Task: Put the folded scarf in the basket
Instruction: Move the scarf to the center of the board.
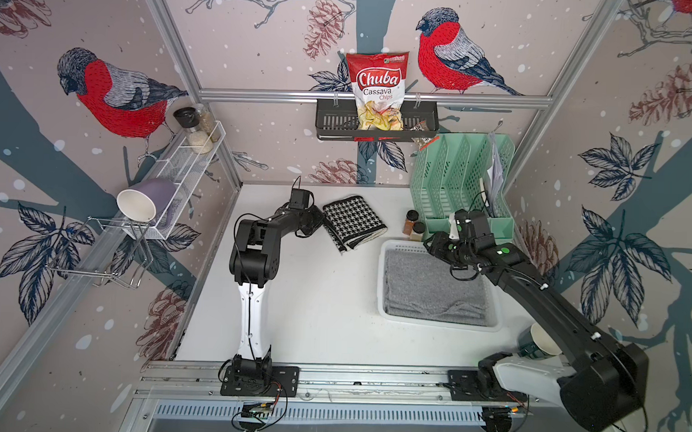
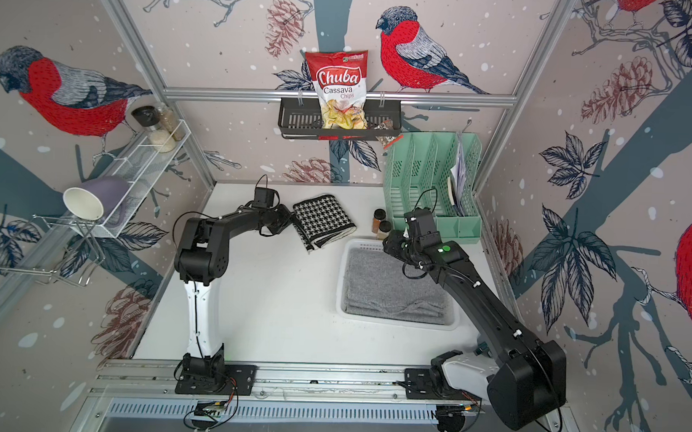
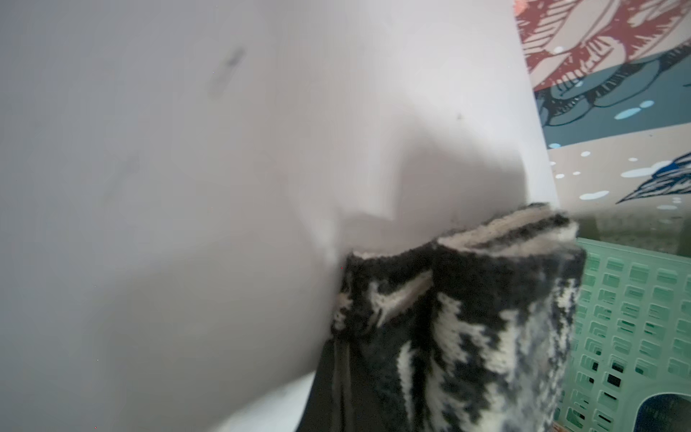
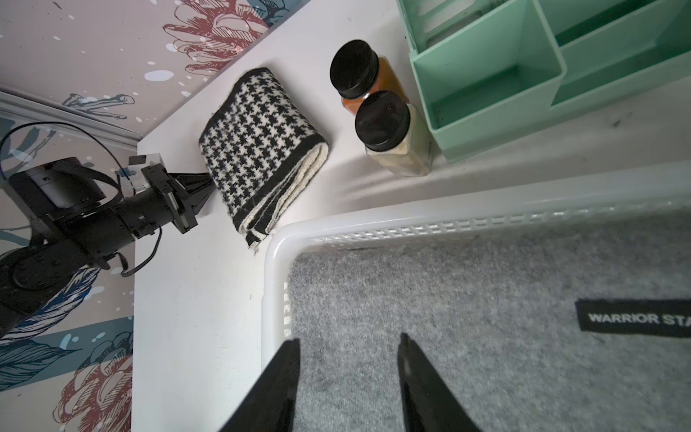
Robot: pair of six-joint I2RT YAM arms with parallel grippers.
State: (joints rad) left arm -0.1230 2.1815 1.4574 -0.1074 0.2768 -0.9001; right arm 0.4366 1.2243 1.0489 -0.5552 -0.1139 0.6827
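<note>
My left gripper should keep pulling the folded scarf's edge [image 1: 328, 224] that it holds until the folded scarf lies on the table [image 1: 322, 277] beside the basket, which is clear.
The folded scarf [image 1: 354, 221] [image 2: 323, 222] [image 4: 261, 149], black-and-white houndstooth knit, lies on the white table at the back middle. My left gripper [image 1: 323, 221] [image 4: 210, 183] is shut on its left edge, and in the left wrist view the scarf [image 3: 467, 318] bunches up right at the jaws. The basket [image 1: 381, 281] [image 2: 340, 282] [image 4: 275, 262], shallow white perforated plastic, stands to the scarf's right and nearer the front, with a grey cloth [image 1: 433, 287] [image 4: 467, 318] lying in it. My right gripper [image 1: 430, 243] [image 4: 349, 340] hovers open over the basket's back left corner, holding nothing.
Two spice jars [image 1: 413, 223] [image 4: 377, 112] stand between the scarf and a mint-green file organiser [image 1: 460, 181]. A black wall shelf [image 1: 332, 121] holds a chips bag. A paper cup [image 1: 542, 342] sits at the front right. A wire shelf [image 1: 180, 167] with a mug hangs on the left wall.
</note>
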